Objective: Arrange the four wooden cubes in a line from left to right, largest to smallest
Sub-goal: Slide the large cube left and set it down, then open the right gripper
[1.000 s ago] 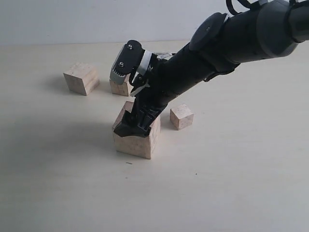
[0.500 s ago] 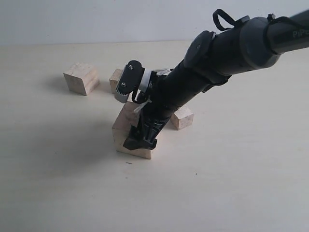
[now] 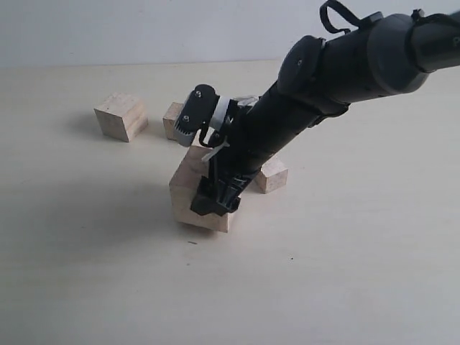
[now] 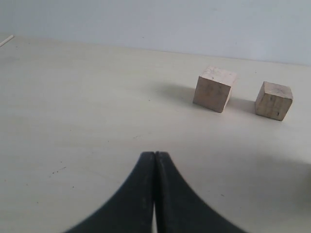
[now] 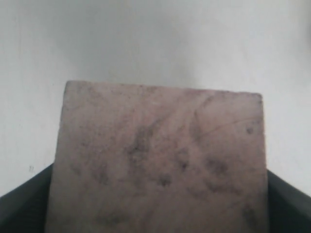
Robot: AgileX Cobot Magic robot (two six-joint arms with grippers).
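My right gripper should first turn the largest cube (image 3: 191,201) square and set it down nearer the second-largest cube, because the largest cube sits crooked in my right gripper in the middle of the table.
The largest wooden cube (image 3: 188,188) stands mid-table, and my right gripper (image 3: 214,205) reaches down over its top from the right. In the right wrist view this cube (image 5: 160,160) fills the space between the black fingers (image 5: 24,204), which press on its two sides. The second-largest cube (image 3: 121,116) sits at the back left. A smaller cube (image 3: 175,121) is half hidden behind the right wrist. The smallest cube (image 3: 273,176) peeks out under the arm. My left gripper (image 4: 155,154) is shut and empty, facing two cubes (image 4: 215,88) (image 4: 274,100); the exterior view does not show it.
The pale tabletop (image 3: 345,273) stretches bare in front of and to the right of the cubes. The right arm (image 3: 338,72) slants across the back right of the scene. A pale wall (image 3: 144,29) closes off the far edge.
My right gripper came down from the top of the largest cube to straddle its sides, and its jaws narrowed onto it. The cube shifted slightly.
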